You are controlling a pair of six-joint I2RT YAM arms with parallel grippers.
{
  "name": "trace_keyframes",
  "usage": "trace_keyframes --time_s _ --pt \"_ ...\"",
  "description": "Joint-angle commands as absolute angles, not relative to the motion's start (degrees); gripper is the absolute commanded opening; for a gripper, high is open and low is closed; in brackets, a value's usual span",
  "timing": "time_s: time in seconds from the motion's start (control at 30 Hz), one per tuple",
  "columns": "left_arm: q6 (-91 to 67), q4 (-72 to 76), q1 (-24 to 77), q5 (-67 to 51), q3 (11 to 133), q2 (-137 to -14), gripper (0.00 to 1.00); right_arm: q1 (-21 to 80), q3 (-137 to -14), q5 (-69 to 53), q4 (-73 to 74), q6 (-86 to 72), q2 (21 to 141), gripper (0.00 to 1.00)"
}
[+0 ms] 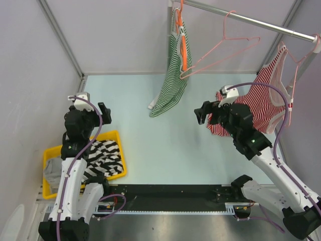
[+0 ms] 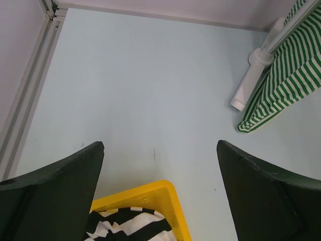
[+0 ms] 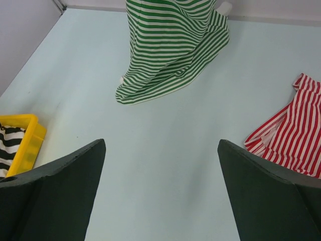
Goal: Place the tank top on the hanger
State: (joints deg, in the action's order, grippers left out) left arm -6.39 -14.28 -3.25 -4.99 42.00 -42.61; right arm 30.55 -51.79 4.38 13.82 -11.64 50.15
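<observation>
I should continue to lower my left gripper until its fingers close on a fold at the black-and-white striped tank top's far end (image 1: 107, 146), because that end is clear of the grey cloth (image 1: 53, 173).
The black-and-white striped tank top (image 1: 104, 157) lies crumpled in a yellow bin (image 1: 119, 153) at the near left. Its edge also shows in the left wrist view (image 2: 125, 226) and the right wrist view (image 3: 5, 145). The thin pale pink hanger (image 1: 220, 56) hangs empty by its hook on the rail (image 1: 251, 21) at the back. My left gripper (image 1: 104, 112) is open and empty, held above the bin's far corner (image 2: 160, 145). My right gripper (image 1: 201, 113) is open and empty above the mid table (image 3: 161, 143).
A green-and-white striped top (image 1: 170, 85) hangs on an orange hanger (image 1: 183, 47) left of the pink one, its hem on the table (image 3: 170, 50). A red-and-white striped top (image 1: 268, 103) hangs at the right (image 3: 291, 135). A grey cloth (image 1: 51, 170) lies in the bin.
</observation>
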Motion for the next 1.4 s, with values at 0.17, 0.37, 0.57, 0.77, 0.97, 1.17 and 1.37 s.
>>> trace_keyframes --time_s 0.17,0.37,0.57,0.77,0.97,1.17,1.37 --pt "-6.4 -14.4 -1.8 6.3 41.3 -39.6 0.99 30.7 -53.4 7.0 11.8 -9.7 51.9 1.0" --pt "-17.6 -25.6 -1.4 19.4 43.3 -39.4 0.99 30.2 -54.1 7.6 13.4 -9.4 52.0 1.0" --pt "-30.7 -39.2 -1.2 28.7 42.9 -37.1 0.99 28.7 -53.6 5.5 13.7 -9.8 52.6 1.0" --pt "-40.6 -49.7 -1.1 30.0 42.5 -38.7 0.99 28.2 -52.3 3.6 13.4 -11.9 52.4 1.0" --pt "-46.4 -51.6 -1.2 28.9 41.0 -43.1 0.99 27.8 -47.5 2.5 10.7 -15.0 48.2 1.0" --pt "-48.6 -44.7 -1.2 21.5 38.8 -52.8 0.96 25.9 -45.6 -1.3 8.6 -15.4 48.2 1.0" --pt "-49.5 -39.0 -1.2 16.8 36.1 -59.7 0.86 24.5 -45.4 -2.8 6.9 -15.3 50.2 1.0"
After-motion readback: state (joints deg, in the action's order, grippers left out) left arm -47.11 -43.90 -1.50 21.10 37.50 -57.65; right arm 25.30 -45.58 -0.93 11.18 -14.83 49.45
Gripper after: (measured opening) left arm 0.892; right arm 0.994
